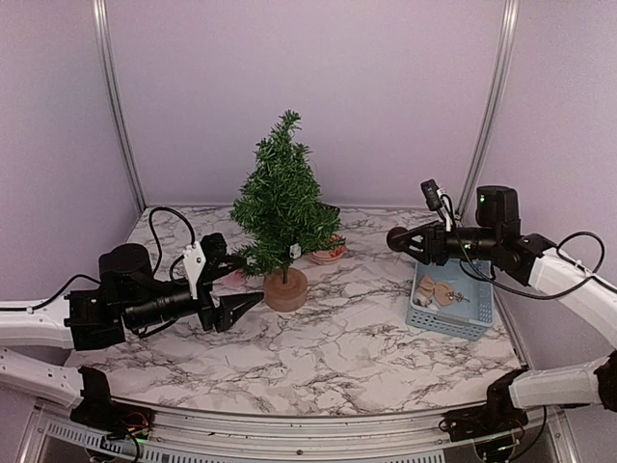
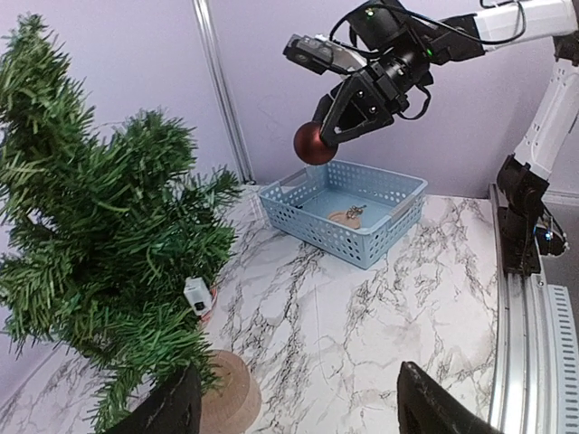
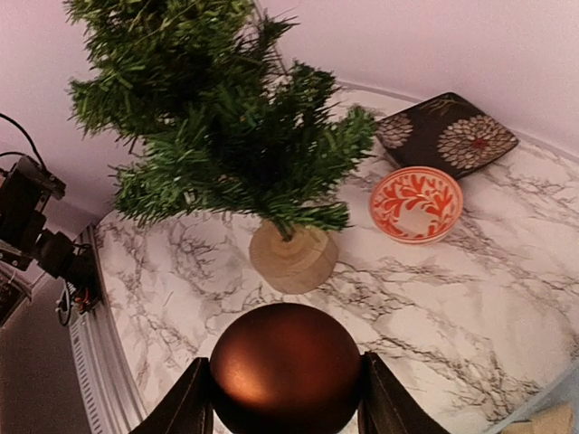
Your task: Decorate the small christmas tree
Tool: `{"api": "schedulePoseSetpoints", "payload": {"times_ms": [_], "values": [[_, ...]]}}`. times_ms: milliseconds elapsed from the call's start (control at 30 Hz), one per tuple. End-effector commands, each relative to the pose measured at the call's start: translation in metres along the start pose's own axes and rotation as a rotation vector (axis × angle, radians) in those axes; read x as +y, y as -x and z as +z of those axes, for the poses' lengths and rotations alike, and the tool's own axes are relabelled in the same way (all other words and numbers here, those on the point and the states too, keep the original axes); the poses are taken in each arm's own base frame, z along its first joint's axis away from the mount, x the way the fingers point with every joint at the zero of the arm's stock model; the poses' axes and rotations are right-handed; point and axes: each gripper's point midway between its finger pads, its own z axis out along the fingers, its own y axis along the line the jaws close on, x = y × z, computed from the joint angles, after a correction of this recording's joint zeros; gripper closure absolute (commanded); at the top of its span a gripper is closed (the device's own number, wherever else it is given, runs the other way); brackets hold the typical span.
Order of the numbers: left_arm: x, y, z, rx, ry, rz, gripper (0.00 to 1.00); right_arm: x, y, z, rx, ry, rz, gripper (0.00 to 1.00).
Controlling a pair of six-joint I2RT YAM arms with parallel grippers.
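Observation:
The dark red ball's free half (image 1: 394,239) is turned toward the robot's open left gripper, so the left gripper goes on moving over the clear marble (image 1: 326,328) until its fingers are on both sides of the ball.
The small christmas tree (image 1: 281,203) stands mid-table on its round tan base (image 1: 285,288); a white tag (image 2: 198,296) hangs from a lower branch. My left gripper (image 2: 303,411) is held in the air on the tree's left, open, with nothing between its fingers. Over the basket on the right, my right gripper (image 3: 286,384) is held in the air, shut on a dark red ball ornament (image 3: 286,366). That ball (image 2: 314,143) also shows in the left wrist view, pinched by the right fingers. The tree (image 3: 226,127) is to the left of the ball, well apart from it.
A light blue slotted basket (image 1: 446,328) sits at the right with a few tan ornaments inside. An orange-and-white bowl (image 3: 416,204) and a dark flowered plate (image 3: 448,131) lie behind the tree. Purple walls and metal posts close in the table.

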Motion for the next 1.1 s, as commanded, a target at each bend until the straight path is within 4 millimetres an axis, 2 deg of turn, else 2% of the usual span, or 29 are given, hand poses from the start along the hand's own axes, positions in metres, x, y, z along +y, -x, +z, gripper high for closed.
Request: {"api": "schedulePoseSetpoints", "payload": {"times_ms": [0,167,367,500,633,800,1067], "values": [[-0.017,-0.005,0.013,0.079,-0.006,0.207,0.25,0.059,-0.023,0.009,0.098,0.211,0.03,0.57],[-0.048,-0.002,0.033,0.101,-0.056,0.326,0.25,0.102,-0.046,0.031,0.187,0.307,0.053,0.56],[-0.06,-0.001,0.052,0.133,-0.039,0.392,0.25,0.141,-0.073,0.054,0.286,0.378,0.105,0.57],[-0.072,-0.009,0.06,0.172,-0.096,0.399,0.24,0.162,-0.084,0.066,0.339,0.408,0.123,0.57],[-0.088,-0.025,0.065,0.24,-0.183,0.407,0.23,0.17,-0.088,0.074,0.373,0.405,0.126,0.57],[-0.101,-0.036,0.069,0.275,-0.254,0.405,0.24,0.176,-0.089,0.08,0.39,0.42,0.144,0.57],[-0.094,-0.049,0.08,0.355,-0.205,0.465,0.27,0.183,-0.096,0.085,0.428,0.432,0.176,0.57]]}}
